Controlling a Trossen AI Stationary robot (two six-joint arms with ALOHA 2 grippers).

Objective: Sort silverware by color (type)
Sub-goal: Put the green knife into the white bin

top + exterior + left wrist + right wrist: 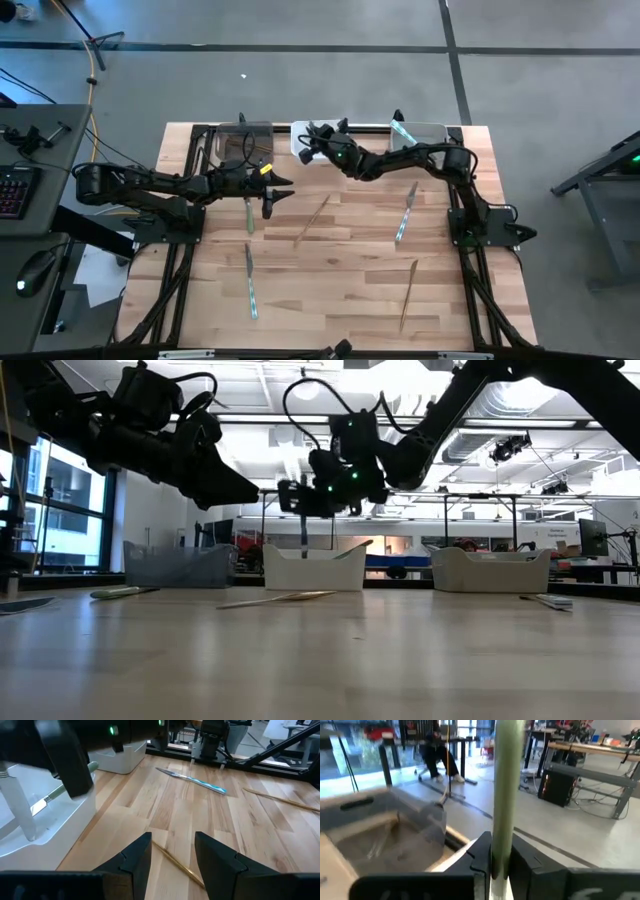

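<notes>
I should tip my right gripper downward and lay the green utensil along the white bin beside the other green utensil, because the green utensil hangs upright above the bin.
My right gripper hangs over the white bin, shut on a pale green utensil that stands upright. Another green utensil leans inside that bin. My left gripper is open and hovers high over the table, to the left of a bronze utensil. In the high view this gripper is beside a green utensil lying flat. Flat on the table too are a bronze piece, two blue ones and another bronze one. My right gripper pinches the green utensil's handle between its two fingers, which lie across it. The utensil hangs upright and lifted clear, its lower end reaching down toward the white bin's opening.
The dark bin, white bin and grey bin stand in a row at the table's far edge; a blue utensil sticks out of the grey bin. Bare wood lies in the table's middle and near part. My right arm stretches across the far side.
</notes>
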